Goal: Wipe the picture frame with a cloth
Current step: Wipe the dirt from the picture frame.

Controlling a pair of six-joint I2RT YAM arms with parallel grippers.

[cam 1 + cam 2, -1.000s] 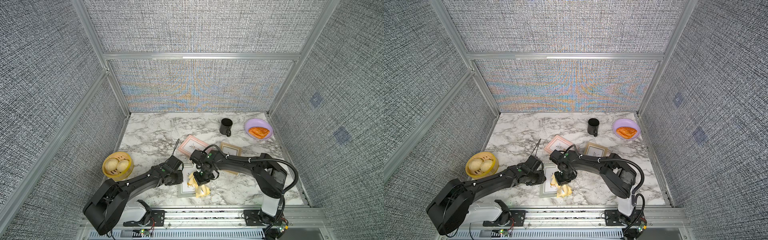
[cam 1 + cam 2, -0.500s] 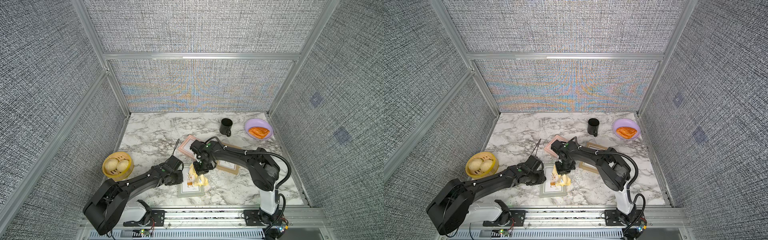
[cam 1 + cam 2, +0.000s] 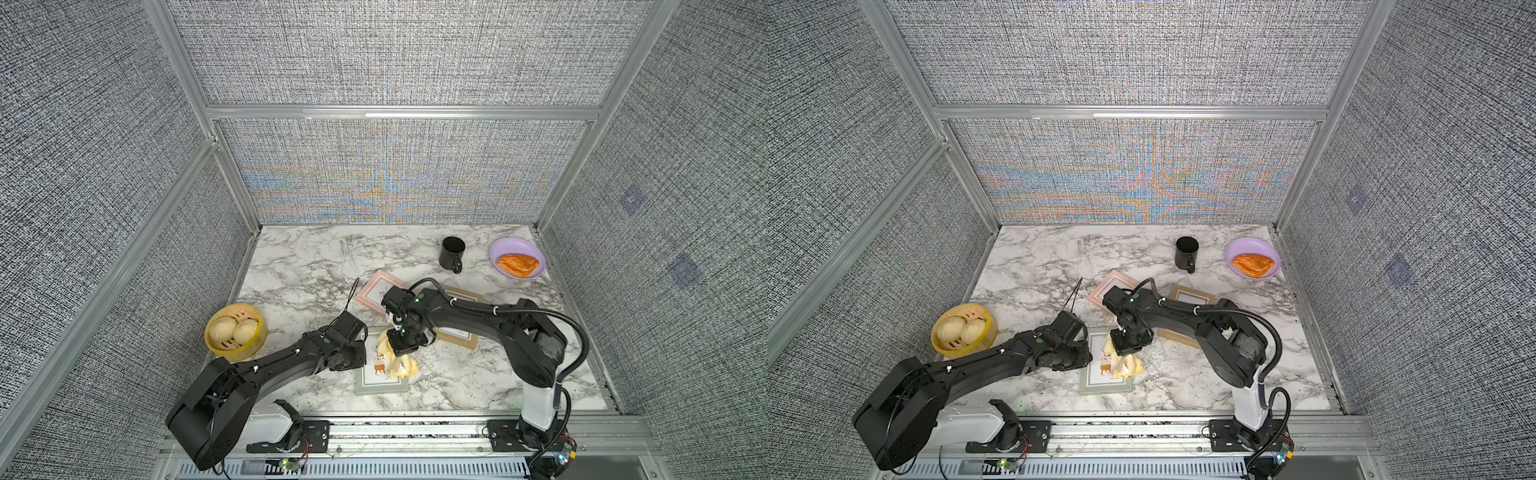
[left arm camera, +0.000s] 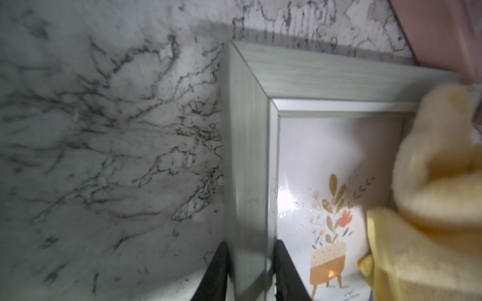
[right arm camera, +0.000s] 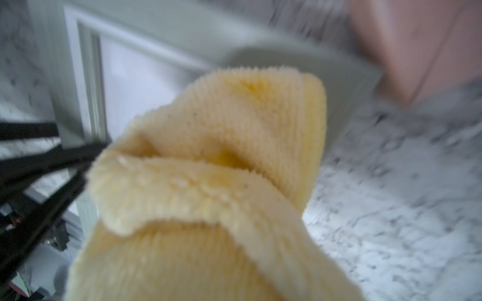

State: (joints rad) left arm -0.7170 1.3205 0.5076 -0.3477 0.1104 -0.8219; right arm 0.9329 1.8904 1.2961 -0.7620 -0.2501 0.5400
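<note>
The cloth in my right gripper gets to the grey-green frame's far rail (image 4: 424,81) next to the pink frame, so next I sweep it back toward the front rail (image 3: 381,389).
A grey-green picture frame (image 3: 380,383) (image 3: 1104,384) with a plant print lies flat near the table's front edge. My left gripper (image 3: 360,358) (image 4: 250,250) is shut on its left rail, one finger outside and one on the glass. The pale-yellow cloth (image 3: 401,368) (image 3: 1128,366) hangs bunched from my right gripper (image 3: 402,347), which is shut on it above the frame's right half. The cloth's lower folds rest on the glass and right rail. In the right wrist view the cloth (image 5: 221,182) hides the jaws, and the frame (image 5: 161,34) lies behind it.
A pink frame (image 3: 379,289) and a wooden frame (image 3: 457,334) lie just behind, partly under the right arm. A black mug (image 3: 452,252) and a purple plate (image 3: 498,249) with a pastry stand at the back right. A bamboo steamer (image 3: 235,331) with buns sits at the left.
My right gripper has dragged the cloth from the frame's near right corner back across its glass toward the far side. The left gripper has kept its hold without moving.
</note>
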